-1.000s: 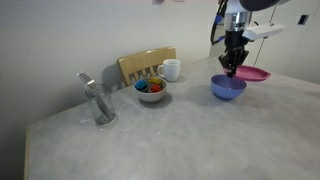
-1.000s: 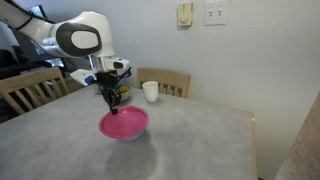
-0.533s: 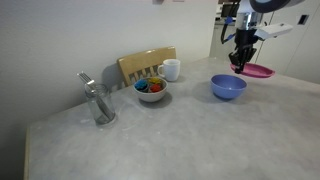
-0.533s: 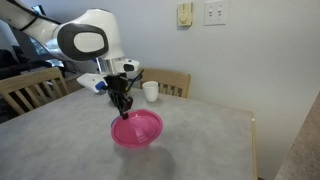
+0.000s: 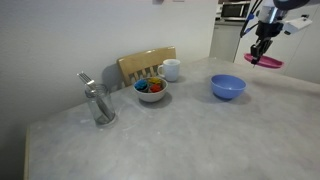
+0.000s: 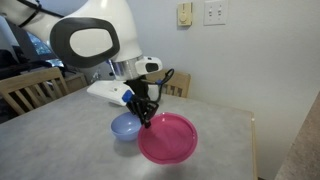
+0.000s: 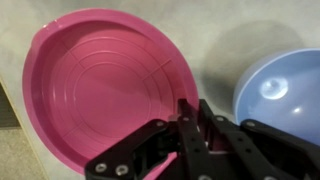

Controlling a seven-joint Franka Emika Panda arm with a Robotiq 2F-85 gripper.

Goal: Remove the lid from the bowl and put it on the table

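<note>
The pink lid is clear of the blue bowl but still above the table [image 7: 20, 122], so the robot's gripper should lower it next to the blue bowl [image 5: 257, 84].
My gripper [image 5: 259, 46] [image 6: 148, 118] [image 7: 188, 118] is shut on the rim of the pink lid [image 5: 266, 61] [image 6: 168, 138] [image 7: 105, 85] and holds it in the air, off to the side of the blue bowl [image 5: 228, 87] [image 6: 126, 126] [image 7: 283, 88]. The bowl stands uncovered and looks empty on the grey speckled table [image 5: 170, 130] [image 6: 220, 125]. In the wrist view the lid fills the left, with its ridged inner face toward the camera, and the bowl is at the right edge.
A white bowl with colourful contents [image 5: 151, 90], a white mug [image 5: 171, 70] [image 6: 151, 91] and a clear glass jar with utensils [image 5: 98, 100] stand on the table. Wooden chairs [image 5: 145, 64] [image 6: 177, 80] stand at its far edge.
My gripper has carried the lid sideways off the bowl and further away from it. The bowl is now uncovered and has not moved.
</note>
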